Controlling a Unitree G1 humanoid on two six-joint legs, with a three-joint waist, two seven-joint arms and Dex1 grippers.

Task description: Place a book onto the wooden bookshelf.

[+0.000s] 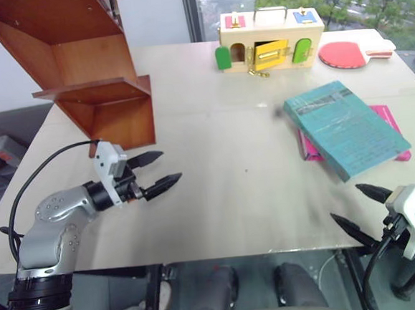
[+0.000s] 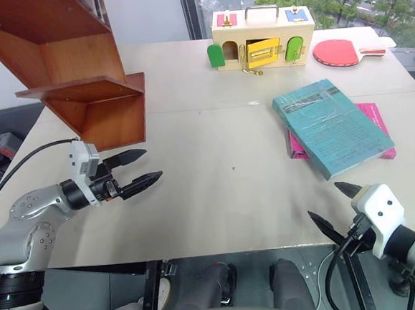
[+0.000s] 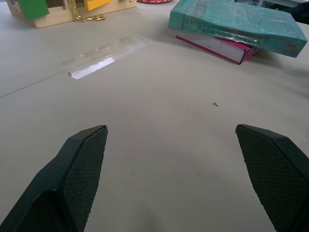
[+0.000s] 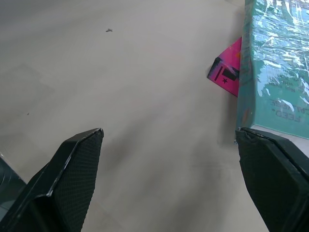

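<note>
My gripper will move the teal book [image 1: 345, 127] along too when it pushes the magenta book across, because the teal book lies across the top of the magenta book [image 1: 389, 120].
The thick teal book [image 1: 346, 128] lies flat on the right side of the table, resting on a thinner magenta book [image 1: 390, 121]. The reddish-brown wooden bookshelf [image 1: 78, 64] stands at the table's far left corner. My left gripper [image 1: 160, 171] hovers open over the table just in front of the shelf's lowest part, pointing toward the books, nothing between its fingers. My right gripper [image 1: 355, 206] is open at the table's near right edge, just short of the teal book's near corner [image 4: 270, 63], and holds nothing.
A pale wooden box with coloured doors [image 1: 271, 37] and a red table-tennis paddle [image 1: 350, 52] sit at the far edge. A strip of clear tape [image 3: 104, 60] lies on the table [image 1: 222, 154] between the arms.
</note>
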